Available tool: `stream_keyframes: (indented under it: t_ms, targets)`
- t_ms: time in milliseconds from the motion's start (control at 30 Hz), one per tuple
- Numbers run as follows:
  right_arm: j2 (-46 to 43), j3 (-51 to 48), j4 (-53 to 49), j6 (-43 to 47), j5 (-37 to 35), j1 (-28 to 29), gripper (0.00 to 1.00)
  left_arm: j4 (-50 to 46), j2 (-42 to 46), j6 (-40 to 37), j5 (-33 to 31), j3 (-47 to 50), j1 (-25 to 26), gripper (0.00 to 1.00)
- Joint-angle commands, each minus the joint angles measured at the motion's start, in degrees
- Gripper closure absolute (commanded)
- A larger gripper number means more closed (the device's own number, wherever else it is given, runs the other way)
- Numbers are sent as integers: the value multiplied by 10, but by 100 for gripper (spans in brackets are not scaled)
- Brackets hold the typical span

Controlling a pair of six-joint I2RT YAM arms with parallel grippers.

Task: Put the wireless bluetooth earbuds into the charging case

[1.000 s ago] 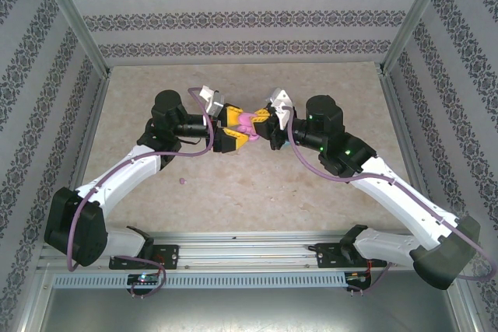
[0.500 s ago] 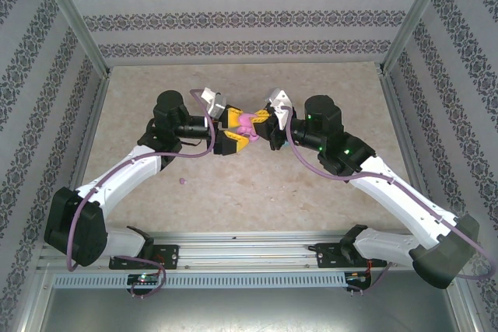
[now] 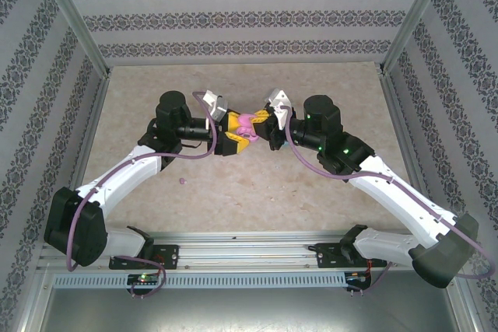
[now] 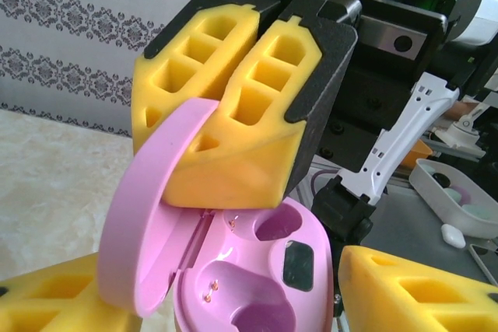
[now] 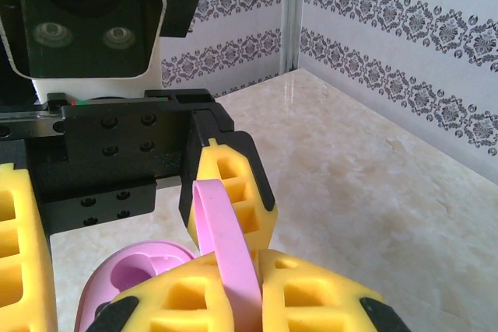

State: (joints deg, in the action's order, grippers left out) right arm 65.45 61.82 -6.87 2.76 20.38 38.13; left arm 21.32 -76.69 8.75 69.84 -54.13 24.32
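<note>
Next, my left gripper takes hold of the case's base, because my right gripper is pinching the charging case's lid [image 4: 134, 231]. That will free my right gripper to get the lilac earbud [image 3: 182, 181].
The pink charging case [image 3: 246, 123] hangs open above the table's middle, between both grippers. In the left wrist view its base [image 4: 268, 274] shows two empty sockets and its lid [image 4: 148, 223] stands up at the left. My right gripper [image 4: 226, 153] [image 5: 249, 274] is shut on the lid [image 5: 226, 246], pinching it edge-on. My left gripper [image 4: 233, 305] is open, with one finger on each side of the base and a thin gap at the right finger [image 4: 412, 285]. One tiny lilac earbud [image 3: 182, 181] lies on the table, near the left arm.
The cage's patterned walls and metal posts [image 3: 74, 17] close in the marble table [image 3: 257, 192] on three sides. Past the right arm, the left wrist view shows a white tray [image 4: 424, 180] with pale things in it.
The left gripper's fingers have come closer together around the case's base. Both wrists have shifted slightly. The right gripper still pinches the lid.
</note>
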Motion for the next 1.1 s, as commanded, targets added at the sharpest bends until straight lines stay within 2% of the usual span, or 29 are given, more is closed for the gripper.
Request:
stream_keyframes:
  t_ms: [0,200,267,400,500,567,667,900,1067]
  targets:
    - [6,19,9,-12,2,4,98,-14,0,-16,7,-16,5,44]
    - [3,15,14,-19,0,3,98,-21,0,-20,2,-18,5,69]
    - [1,11,16,-22,2,1,98,-18,1,-17,1,-16,5,73]
    - [0,7,18,-26,6,-1,93,-14,3,-15,-4,-15,5,74]
    - [-4,3,20,-28,7,-1,78,-18,7,-13,-11,-17,4,76]
    - [-8,0,23,-29,11,-1,64,-25,7,-9,-19,-21,3,76]
    - [-13,1,20,-38,22,-1,53,-24,9,6,-28,-21,-5,77]
    - [-25,22,-17,-108,29,-8,39,-31,15,41,-50,-19,-31,77]
    - [-41,25,-37,-171,36,-22,34,-118,27,8,-93,-26,-49,79]
